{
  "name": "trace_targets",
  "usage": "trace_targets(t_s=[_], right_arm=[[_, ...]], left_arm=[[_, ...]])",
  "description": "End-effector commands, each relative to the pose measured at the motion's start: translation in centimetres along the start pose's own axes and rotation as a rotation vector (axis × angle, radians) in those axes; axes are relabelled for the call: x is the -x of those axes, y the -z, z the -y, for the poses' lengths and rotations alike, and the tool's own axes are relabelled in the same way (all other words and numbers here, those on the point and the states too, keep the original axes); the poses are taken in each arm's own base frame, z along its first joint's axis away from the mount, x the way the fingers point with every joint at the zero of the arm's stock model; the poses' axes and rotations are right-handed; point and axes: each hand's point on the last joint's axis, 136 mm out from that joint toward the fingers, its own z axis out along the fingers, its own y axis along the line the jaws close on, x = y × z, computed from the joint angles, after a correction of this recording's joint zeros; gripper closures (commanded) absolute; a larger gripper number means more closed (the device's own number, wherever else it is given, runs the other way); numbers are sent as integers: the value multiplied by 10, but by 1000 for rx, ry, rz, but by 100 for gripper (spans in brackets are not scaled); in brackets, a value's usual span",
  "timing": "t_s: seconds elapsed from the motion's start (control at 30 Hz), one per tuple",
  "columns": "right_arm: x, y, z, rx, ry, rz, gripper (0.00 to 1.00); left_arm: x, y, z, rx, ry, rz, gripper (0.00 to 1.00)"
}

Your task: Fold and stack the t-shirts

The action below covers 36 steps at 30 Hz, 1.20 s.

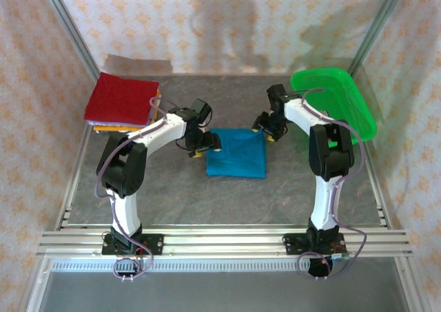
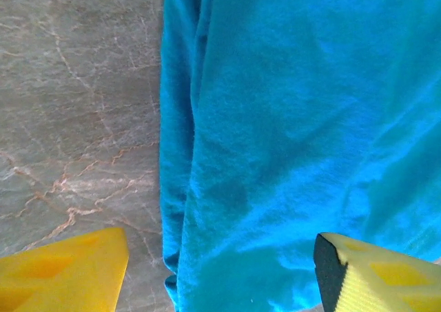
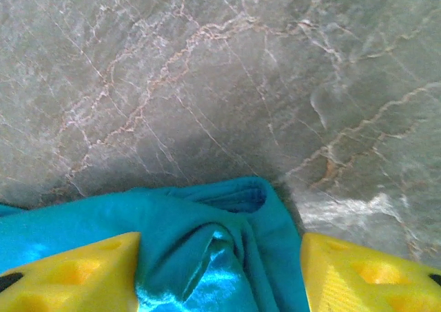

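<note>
My left gripper keeps moving in, with the teal-blue t-shirt's folded edge [image 2: 178,209] between its open fingers, until they close around the folded layers [image 2: 238,253].
The teal-blue t-shirt [image 1: 236,153] lies folded into a rectangle in the middle of the table. My left gripper [image 1: 207,145] is at its left edge. In the left wrist view that gripper [image 2: 220,281] is open, its yellow fingers [image 2: 65,271] wide apart over the shirt's folded left edge [image 2: 275,140], which lies flat. My right gripper [image 1: 265,127] is at the far right corner. In the right wrist view it [image 3: 220,284] stands open with the bunched shirt corner [image 3: 227,236] between its fingers [image 3: 365,274]. A dark red folded t-shirt [image 1: 120,98] tops a stack with orange and yellow ones [image 1: 114,127] at the back left.
A green mesh basket [image 1: 334,102] leans tilted at the back right, close behind the right arm. Patterned walls and metal posts enclose the grey marbled table [image 1: 207,202]. An aluminium rail [image 1: 220,240] runs along the near edge.
</note>
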Motion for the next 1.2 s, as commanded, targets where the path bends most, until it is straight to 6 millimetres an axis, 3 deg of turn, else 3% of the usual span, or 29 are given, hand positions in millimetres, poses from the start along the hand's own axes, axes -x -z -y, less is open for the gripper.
trace_targets(t_s=[0.0, 0.37, 0.63, 0.97, 1.07, 1.17], right_arm=[[-6, 39, -5, 13, 49, 44, 39], [-34, 67, 3, 38, 79, 40, 39], [-37, 74, 4, 50, 85, 42, 39], [-39, 88, 16, 64, 64, 59, 39], [-44, 92, 21, 61, 62, 62, 39], [-51, 97, 25, 61, 64, 62, 39]], left_arm=[[1, -16, -8, 51, -26, 3, 26], [-9, -42, 14, 76, -147, -25, 28], [-14, -54, 6, 246, -216, -32, 33], [-21, -78, 5, 204, -212, -36, 86], [-19, -81, 1, 184, -208, -48, 92], [-4, -63, -6, 220, -247, -27, 100]])
